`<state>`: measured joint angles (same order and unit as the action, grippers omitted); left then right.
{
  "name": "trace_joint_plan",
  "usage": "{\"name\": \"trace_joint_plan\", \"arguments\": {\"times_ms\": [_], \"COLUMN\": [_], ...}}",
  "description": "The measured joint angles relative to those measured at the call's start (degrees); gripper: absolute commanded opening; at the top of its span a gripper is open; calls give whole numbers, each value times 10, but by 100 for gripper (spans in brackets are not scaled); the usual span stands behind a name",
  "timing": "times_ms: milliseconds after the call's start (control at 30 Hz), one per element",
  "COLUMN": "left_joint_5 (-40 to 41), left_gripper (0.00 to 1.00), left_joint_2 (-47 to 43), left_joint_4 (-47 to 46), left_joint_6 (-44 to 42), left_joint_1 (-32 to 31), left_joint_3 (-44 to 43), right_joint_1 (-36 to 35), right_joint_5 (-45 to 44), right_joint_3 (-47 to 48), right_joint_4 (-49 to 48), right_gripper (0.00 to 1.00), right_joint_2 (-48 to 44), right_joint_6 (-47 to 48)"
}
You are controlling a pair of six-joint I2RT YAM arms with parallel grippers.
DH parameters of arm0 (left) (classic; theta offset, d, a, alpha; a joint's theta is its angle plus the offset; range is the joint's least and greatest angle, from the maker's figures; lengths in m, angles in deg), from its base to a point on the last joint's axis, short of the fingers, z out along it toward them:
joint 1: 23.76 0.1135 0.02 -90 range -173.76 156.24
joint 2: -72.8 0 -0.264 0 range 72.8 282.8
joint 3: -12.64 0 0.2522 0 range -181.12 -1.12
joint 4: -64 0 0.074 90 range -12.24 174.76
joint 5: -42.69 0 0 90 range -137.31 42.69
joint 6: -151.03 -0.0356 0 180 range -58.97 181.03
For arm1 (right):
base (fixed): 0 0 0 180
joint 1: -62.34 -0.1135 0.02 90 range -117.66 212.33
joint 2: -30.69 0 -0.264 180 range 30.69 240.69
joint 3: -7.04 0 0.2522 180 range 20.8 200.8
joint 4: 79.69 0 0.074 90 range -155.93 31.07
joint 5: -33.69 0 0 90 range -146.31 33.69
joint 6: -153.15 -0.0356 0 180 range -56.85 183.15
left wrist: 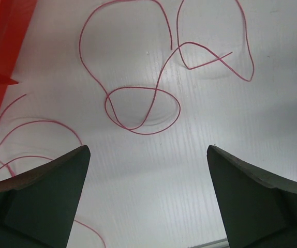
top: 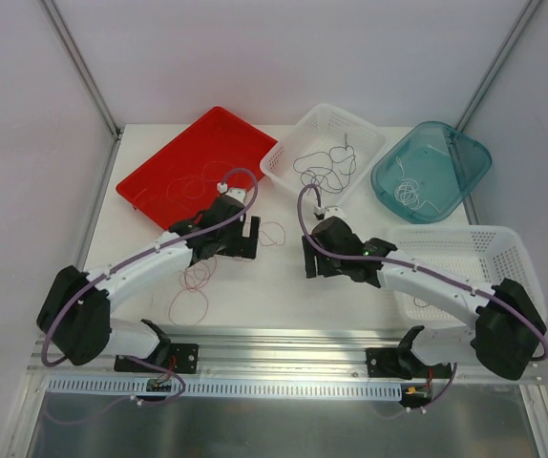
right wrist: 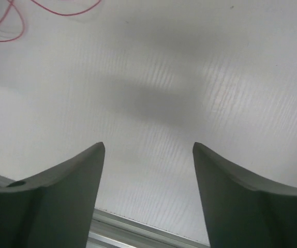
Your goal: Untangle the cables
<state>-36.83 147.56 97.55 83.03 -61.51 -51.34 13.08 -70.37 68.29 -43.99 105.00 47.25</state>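
Note:
My gripper will bring up the looped red cable (left wrist: pixel 156 89) alone when it lifts, because a clear gap (left wrist: pixel 92 121) keeps this cable apart from the cables nearer the front.
Thin dark red cables lie in loose loops on the white table, by my left gripper and nearer the front (top: pixel 190 303). In the left wrist view one red cable (left wrist: pixel 143 111) loops over itself just beyond my open, empty left gripper (left wrist: pixel 148 155), which hovers above it without touching. My left gripper (top: pixel 245 239) sits left of centre. My right gripper (top: pixel 310 260) is open and empty over bare table (right wrist: pixel 148 147); a red loop (right wrist: pixel 3 31) shows at its far left. A black cable (top: pixel 326 172) lies in the white basket, a whitish one (top: pixel 410 191) in the teal bin.
A red tray (top: pixel 164 153) stands at the back left, holding a thin cable loop. A white basket (top: pixel 369 129) is at the back centre, a teal bin (top: pixel 465 157) at the back right, and a second white basket (top: pixel 513 253) on the right. A metal rail (top: pixel 284 336) lines the front edge.

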Motion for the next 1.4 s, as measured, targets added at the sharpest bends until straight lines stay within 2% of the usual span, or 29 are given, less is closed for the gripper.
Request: {"name": "trace_joint_plan", "arguments": {"times_ms": [67, 267, 467, 667, 933, 1067, 1167, 1300, 1333, 1400], "left_joint_5": [-1, -21, -28, -24, 7, 19, 20, 21, 20, 19], "left_gripper": [99, 99, 98, 97, 87, 77, 65, 37, 22, 8], "left_joint_2": [38, 113, 171, 180, 236, 278, 297, 306, 307, 307], "left_joint_4": [-14, -56, -83, -110, -125, -125, -125, -125, -125, -125], "left_joint_6": [14, 48, 76, 102, 122, 129, 134, 143, 145, 150], "left_joint_1": [0, 0, 0, 0, 0, 0, 0, 0, 0, 0], "left_joint_3": [0, -12, -57, -76, -121, -132, -134, -134, -134, -134], "right_joint_1": [-7, -15, -16, -16, -16, -16, -16, -16, -16, -16], "right_joint_5": [0, -1, -2, -7, -16, -16, -16, -17, -18, -19], "right_joint_3": [0, -17, -43, -50, -66, -79, -87, -96, -97, -99], "right_joint_4": [2, 2, 7, 21, 33, 38, 45, 52, 54, 59], "right_gripper": [85, 98, 99, 99, 99, 99, 99, 99, 99, 99], "right_joint_2": [-18, -91, -165, -212, -246, -262, -275, -292, -295, -301], "right_joint_6": [8, 25, 32, 37, 43, 42, 42, 42, 42, 42]}}
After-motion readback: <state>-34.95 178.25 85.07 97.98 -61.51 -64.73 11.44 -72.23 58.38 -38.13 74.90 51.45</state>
